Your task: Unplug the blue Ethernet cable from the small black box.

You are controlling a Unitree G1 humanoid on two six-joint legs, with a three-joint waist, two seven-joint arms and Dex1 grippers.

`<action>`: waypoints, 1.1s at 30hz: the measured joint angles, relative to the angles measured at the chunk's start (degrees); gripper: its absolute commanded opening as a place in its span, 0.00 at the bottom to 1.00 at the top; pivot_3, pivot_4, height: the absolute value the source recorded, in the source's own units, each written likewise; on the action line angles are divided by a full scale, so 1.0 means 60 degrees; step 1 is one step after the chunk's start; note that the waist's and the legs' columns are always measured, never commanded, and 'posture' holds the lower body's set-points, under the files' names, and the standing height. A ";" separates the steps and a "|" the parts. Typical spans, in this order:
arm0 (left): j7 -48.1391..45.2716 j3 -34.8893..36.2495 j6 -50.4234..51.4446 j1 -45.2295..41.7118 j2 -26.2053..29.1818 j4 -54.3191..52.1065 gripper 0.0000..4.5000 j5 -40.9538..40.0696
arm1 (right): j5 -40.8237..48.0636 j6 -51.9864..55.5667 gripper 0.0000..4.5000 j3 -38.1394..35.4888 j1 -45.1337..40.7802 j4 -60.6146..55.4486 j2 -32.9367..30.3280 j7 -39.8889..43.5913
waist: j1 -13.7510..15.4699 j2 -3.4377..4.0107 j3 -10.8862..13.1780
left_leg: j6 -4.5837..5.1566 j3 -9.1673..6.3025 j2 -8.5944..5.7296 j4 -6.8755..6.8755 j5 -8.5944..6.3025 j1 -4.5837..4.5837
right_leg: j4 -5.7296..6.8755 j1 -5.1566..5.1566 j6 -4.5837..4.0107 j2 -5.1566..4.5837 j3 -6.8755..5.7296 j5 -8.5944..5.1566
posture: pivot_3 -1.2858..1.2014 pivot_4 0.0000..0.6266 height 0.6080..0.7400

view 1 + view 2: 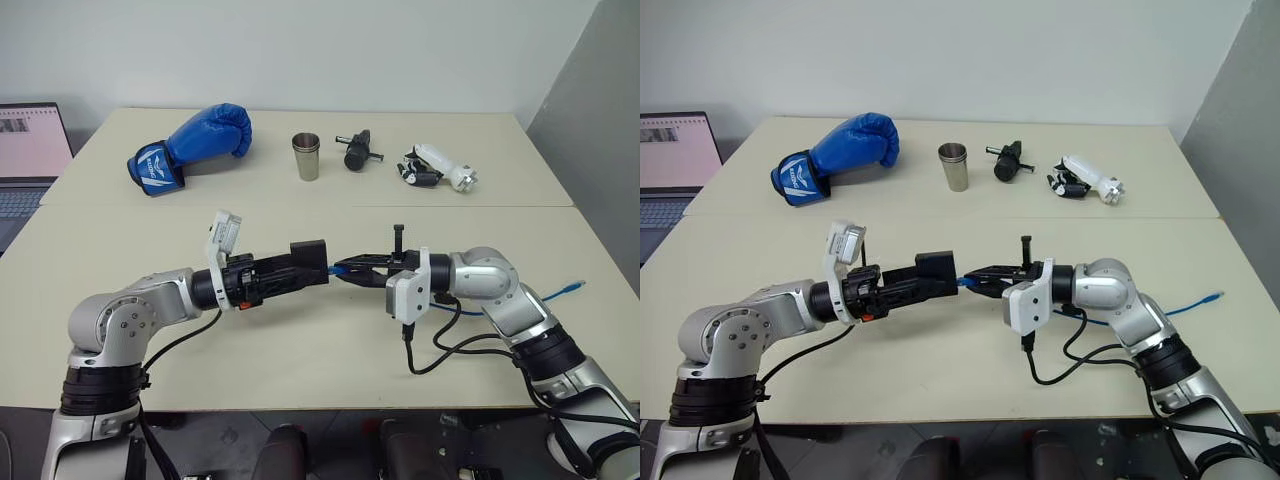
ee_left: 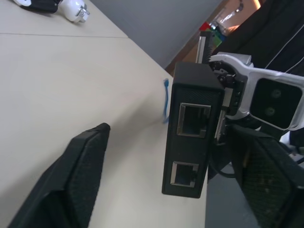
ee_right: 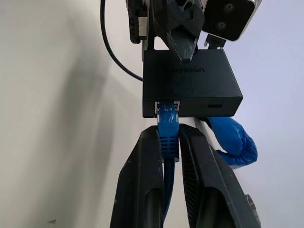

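Note:
My right gripper is pinching the boot with the latch side uncovered, so it should open, turn its wrist and grip the plug across the latch.
The small black box hangs above the table's middle, its two empty ports facing the left wrist camera. My left gripper straddles it, open. One finger stands well off the box and the other finger is close beside it. The blue Ethernet cable is plugged into the box's opposite side. My right gripper is shut on the cable's boot just behind the plug. The cord trails right across the table to its free end.
Along the far side of the table lie a blue boxing glove, a metal cup, a black cylindrical tool and a white-and-black device. A laptop sits at the far left.

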 measured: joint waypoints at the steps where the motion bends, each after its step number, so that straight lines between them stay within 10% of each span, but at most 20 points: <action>1: -0.0003 0.0000 0.0041 -0.0001 -0.0003 0.0031 0.70 -0.0095 | -0.0016 -0.0097 0.04 0.0009 0.0000 0.0015 0.0012 0.0001 | 0.0000 0.0000 0.0000 | 0.0000 0.0000 0.0000 0.0000 0.0000 0.0000 | 0.0000 0.0000 0.0000 0.0000 0.0000 0.0000 | 0.52 0.24 1.00; 12: -0.0296 -0.0020 0.0184 -0.0103 0.0003 0.0192 0.19 -0.0141 | -0.0340 -0.0507 0.04 0.0018 -0.0073 0.0361 0.0096 -0.0080 | 0.0000 0.0000 0.0000 | 0.0000 -0.0001 -0.0003 0.0000 0.0000 0.0001 | 0.0001 0.0000 0.0000 -0.0001 -0.0002 0.0000 | 0.52 0.24 1.00; 18: -0.0381 -0.0057 0.0180 -0.0117 0.0003 0.0265 0.18 -0.0113 | -0.0549 -0.0764 0.04 0.0018 -0.0160 0.0438 0.0059 -0.0111 | 0.0000 0.0000 0.0000 | -0.0001 -0.0003 -0.0003 0.0000 0.0000 0.0000 | 0.0000 0.0000 0.0000 -0.0002 -0.0001 0.0000 | 0.52 0.24 1.00; 25: -0.0351 -0.0092 0.0169 -0.0143 0.0013 0.0612 0.18 0.0024 | -0.0674 -0.0849 0.43 0.0018 -0.0148 0.0313 -0.0098 -0.0141 | 0.0000 0.0000 0.0000 | 0.0000 -0.0004 -0.0005 0.0000 0.0000 0.0000 | 0.0000 0.0000 0.0000 -0.0003 -0.0002 0.0000 | 0.52 0.24 1.00; 33: -0.1040 -0.0872 -0.0423 -0.0399 0.0624 0.0627 0.18 0.0917 | 0.1807 0.2094 0.45 -0.0136 0.0944 -0.2400 -0.1039 0.0805 | 0.0016 0.0000 0.0000 | 0.0000 -0.0034 -0.0009 -0.0003 0.0000 -0.0002 | -0.0001 0.0010 -0.0001 -0.0012 0.0000 0.0000 | 0.52 0.24 1.00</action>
